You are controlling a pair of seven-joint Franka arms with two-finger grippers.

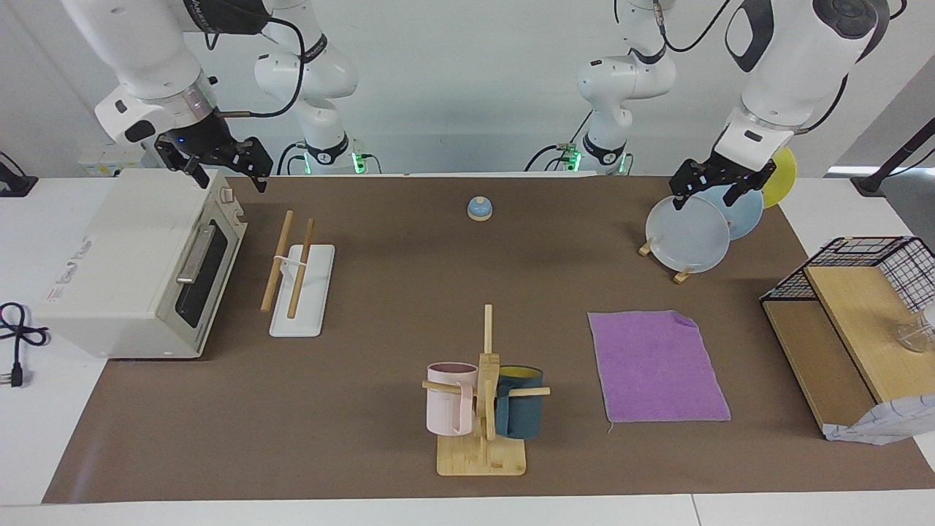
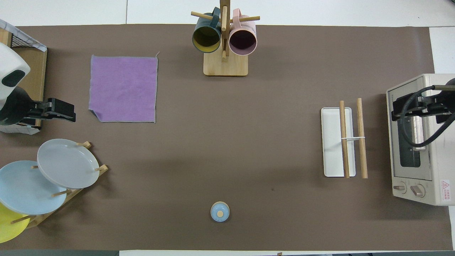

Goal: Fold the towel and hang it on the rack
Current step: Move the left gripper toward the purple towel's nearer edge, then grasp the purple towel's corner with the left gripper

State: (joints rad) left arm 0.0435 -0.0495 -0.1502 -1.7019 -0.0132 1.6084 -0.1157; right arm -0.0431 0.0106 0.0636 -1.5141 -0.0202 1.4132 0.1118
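I expect the towel [image 2: 123, 89] to hang down in limp folds with its grey bottom side facing out when I lift it, because the turned-over corner [image 2: 93, 113] shows dark grey.
The towel [image 1: 657, 365] lies flat on the brown mat, purple face up, toward the left arm's end; it also shows in the overhead view [image 2: 123, 89]. One corner nearest the robots is turned over and shows dark grey. The rack [image 1: 301, 281], two wooden rods on a white base, stands beside the toaster oven toward the right arm's end, and shows from above too [image 2: 337, 142]. My left gripper [image 1: 705, 199] [image 2: 62, 110] is open and empty, raised beside the plate stand. My right gripper [image 1: 230, 181] is open and empty, raised over the toaster oven [image 2: 408, 110].
A toaster oven [image 1: 139, 256] stands at the right arm's end. A mug tree [image 1: 482, 394] with pink and blue mugs stands beside the towel. A plate stand [image 1: 694, 230], a small blue bell [image 1: 480, 209], a wire-and-wood shelf [image 1: 855, 307] and a pale patterned cloth [image 1: 884, 424] are also here.
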